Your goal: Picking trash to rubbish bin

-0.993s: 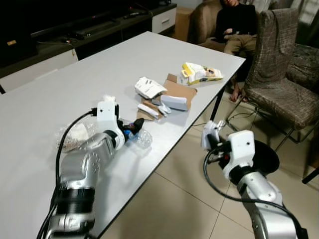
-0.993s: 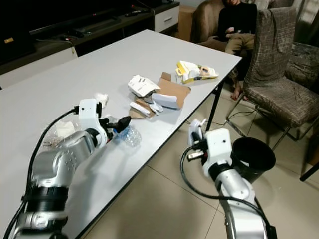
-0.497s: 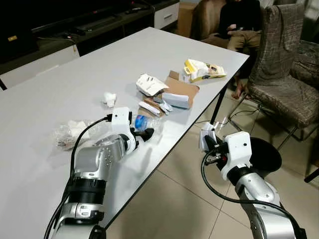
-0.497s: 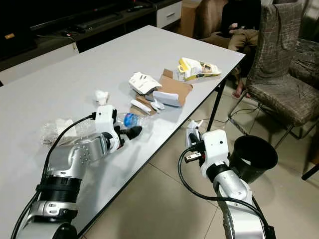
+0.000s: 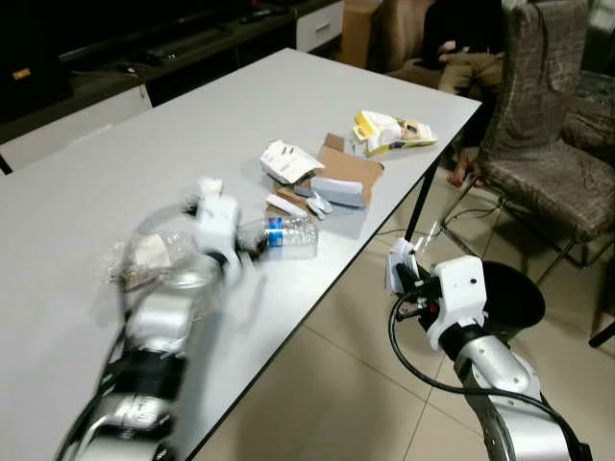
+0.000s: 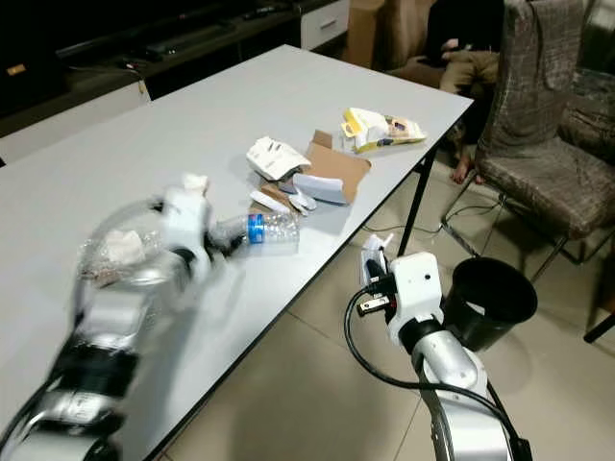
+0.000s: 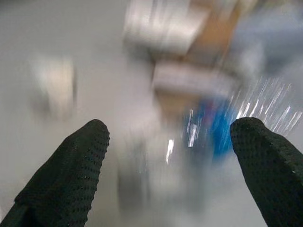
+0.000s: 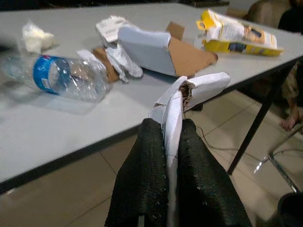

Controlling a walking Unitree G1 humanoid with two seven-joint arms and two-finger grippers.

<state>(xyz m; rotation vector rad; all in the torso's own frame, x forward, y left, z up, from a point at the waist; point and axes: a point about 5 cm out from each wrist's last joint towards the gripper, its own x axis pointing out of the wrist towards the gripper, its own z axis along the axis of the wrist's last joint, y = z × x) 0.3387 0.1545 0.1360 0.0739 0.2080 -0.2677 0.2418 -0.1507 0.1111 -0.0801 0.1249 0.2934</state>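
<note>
My gripper will lift the clear plastic bottle (image 5: 290,238), and its middle will squeeze narrow while its base stays wide, since see-through ridged walls (image 5: 303,236) show on the bottle.
A clear plastic bottle (image 5: 288,233) with a blue label lies on its side near the front edge of the white table (image 5: 192,125). My left gripper (image 5: 242,254) is motion-blurred just left of it, open, its fingers (image 7: 66,175) wide apart with the bottle's blue label (image 7: 218,127) ahead of them. My right gripper (image 5: 399,272) hovers off the table edge over the floor, shut on a white paper scrap (image 8: 199,90). A black rubbish bin (image 5: 514,298) stands on the floor behind that arm.
More litter lies on the table: brown cardboard (image 5: 351,168), crumpled white paper (image 5: 288,161), a yellow packet (image 5: 389,133), a tissue (image 5: 209,185), clear wrap (image 5: 144,254). A chair (image 5: 548,144) and a seated person (image 5: 461,38) are at the back right.
My left gripper is still open and has shifted a little to the left, blurred; the bottle now lies further right. The right arm has barely moved.
</note>
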